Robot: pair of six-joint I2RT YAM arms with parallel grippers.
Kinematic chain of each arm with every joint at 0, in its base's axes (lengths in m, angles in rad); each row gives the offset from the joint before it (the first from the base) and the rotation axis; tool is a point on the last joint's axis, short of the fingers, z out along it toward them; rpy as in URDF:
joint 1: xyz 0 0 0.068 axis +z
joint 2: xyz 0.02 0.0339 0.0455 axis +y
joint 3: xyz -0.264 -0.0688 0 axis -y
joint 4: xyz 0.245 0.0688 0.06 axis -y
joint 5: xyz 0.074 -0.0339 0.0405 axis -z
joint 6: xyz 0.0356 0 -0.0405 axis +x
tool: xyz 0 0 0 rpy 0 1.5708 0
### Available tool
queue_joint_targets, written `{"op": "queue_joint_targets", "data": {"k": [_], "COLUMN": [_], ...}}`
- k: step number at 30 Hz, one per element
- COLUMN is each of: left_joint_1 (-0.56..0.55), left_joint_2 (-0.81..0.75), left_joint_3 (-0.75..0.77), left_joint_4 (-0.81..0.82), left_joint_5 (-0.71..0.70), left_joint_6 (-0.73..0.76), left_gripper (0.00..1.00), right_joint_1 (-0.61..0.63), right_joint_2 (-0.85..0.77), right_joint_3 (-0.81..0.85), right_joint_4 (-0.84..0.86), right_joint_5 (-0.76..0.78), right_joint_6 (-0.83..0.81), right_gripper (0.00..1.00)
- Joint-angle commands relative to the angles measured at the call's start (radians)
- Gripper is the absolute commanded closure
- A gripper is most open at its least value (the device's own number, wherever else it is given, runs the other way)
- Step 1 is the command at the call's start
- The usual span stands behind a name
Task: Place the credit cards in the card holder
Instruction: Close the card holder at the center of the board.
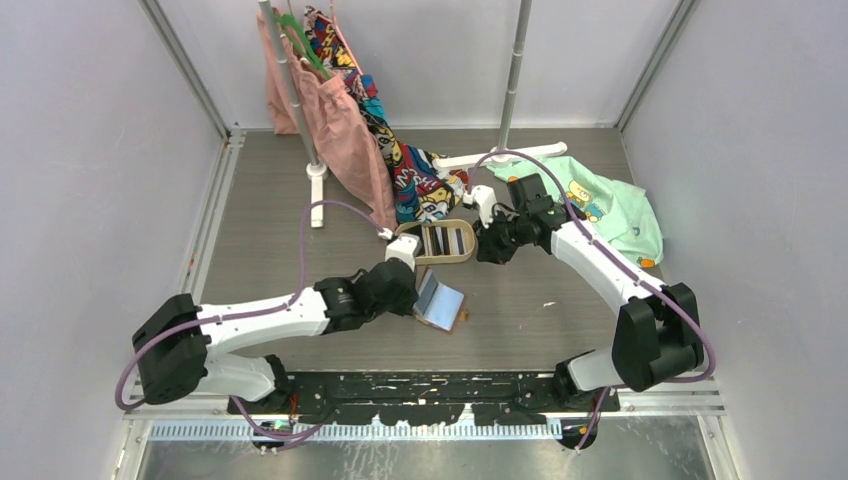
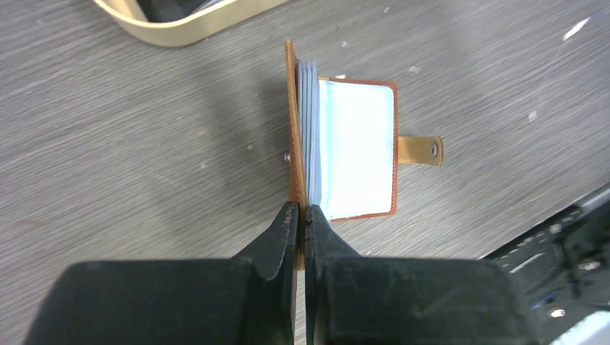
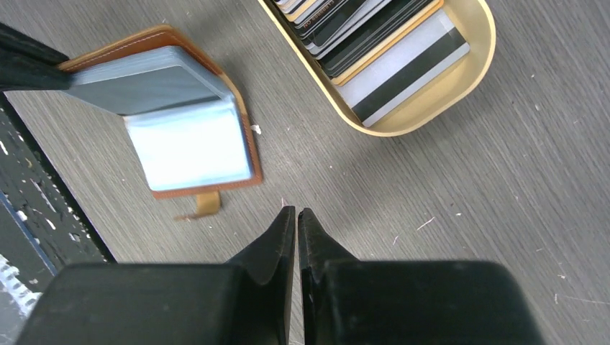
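Note:
Next, I let go of the raised leather cover [image 1: 425, 289], which my left gripper pinches upright, and press it closed before my right gripper takes the snap tab [image 1: 462, 315].
The tan-brown card holder [image 1: 441, 301] lies open on the table, clear sleeves showing. My left gripper [image 2: 302, 209] is shut on its raised leather cover [image 2: 291, 129], holding that flap upright; the other half with the snap tab [image 2: 421, 150] lies flat. The card holder also shows in the right wrist view [image 3: 188, 138]. Several credit cards [image 3: 374, 43], black, grey and white, stand stacked in the oval wooden tray [image 3: 431, 118], also in the top view [image 1: 440, 259]. My right gripper [image 3: 296, 210] is shut and empty, above the table between the tray and the card holder.
A clothes rack with pink and patterned garments [image 1: 340, 120] stands at the back left. A green shirt [image 1: 612, 205] lies at the back right beside a white pole base [image 1: 500, 155]. The black mounting rail [image 1: 450, 385] runs along the near edge.

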Motion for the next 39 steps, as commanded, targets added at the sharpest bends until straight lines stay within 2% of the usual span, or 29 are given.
{"op": "queue_joint_targets", "data": {"k": [1,4,9,15,17,21,23,25,27,28,29,30,32,34,36,39], "left_joint_1": [-0.096,-0.180,-0.257,-0.302,-0.302,-0.303,-0.300,-0.299,-0.291,-0.281,-0.262,-0.239,-0.172,-0.094,-0.025,0.042], "left_joint_2": [0.041,0.127,0.286,0.378,0.387,0.395,0.381,0.334,0.263,0.223,0.185,0.143,0.062,-0.007,-0.081,-0.183], "left_joint_3": [0.116,0.188,0.295,0.363,0.362,0.336,0.322,0.285,0.225,0.188,0.152,0.110,0.018,-0.066,-0.125,-0.171], "left_joint_4": [-0.275,-0.287,-0.282,-0.262,-0.241,-0.184,-0.162,-0.091,0.014,0.073,0.139,0.205,0.345,0.465,0.503,0.426], "left_joint_5": [-0.222,-0.270,-0.304,-0.277,-0.246,-0.195,-0.176,-0.145,-0.071,-0.023,0.046,0.125,0.321,0.478,0.547,0.505], "left_joint_6": [0.112,0.127,0.145,0.152,0.144,0.128,0.125,0.141,0.169,0.178,0.188,0.196,0.182,0.142,0.113,0.135], "left_gripper": [1.00,1.00,1.00,0.98,0.90,0.64,0.60,0.56,0.52,0.50,0.49,0.48,0.48,0.47,0.49,0.57], "right_joint_1": [-0.025,-0.048,-0.097,-0.145,-0.151,-0.168,-0.172,-0.171,-0.172,-0.172,-0.172,-0.172,-0.172,-0.171,-0.169,-0.124], "right_joint_2": [-0.012,-0.005,-0.003,-0.018,-0.047,-0.128,-0.186,-0.252,-0.303,-0.303,-0.288,-0.260,-0.178,-0.119,-0.101,-0.123], "right_joint_3": [0.027,0.029,0.034,0.056,0.042,-0.003,-0.033,-0.078,-0.130,-0.147,-0.159,-0.157,-0.098,-0.040,-0.037,-0.091], "right_joint_4": [0.023,0.021,-0.003,-0.098,-0.081,-0.024,-0.001,0.031,0.045,0.015,-0.022,-0.111,-0.361,-0.509,-0.539,-0.476], "right_joint_5": [-0.042,-0.068,-0.157,-0.280,-0.286,-0.311,-0.333,-0.354,-0.399,-0.430,-0.478,-0.525,-0.600,-0.624,-0.621,-0.548], "right_joint_6": [0.062,0.074,0.079,-0.045,-0.053,-0.060,-0.103,-0.149,-0.234,-0.269,-0.312,-0.399,-0.675,-0.839,-0.908,-0.914], "right_gripper": [0.88,0.88,0.88,0.87,0.87,0.86,0.86,0.74,0.49,0.32,0.19,0.15,0.16,0.30,0.37,0.41]}}
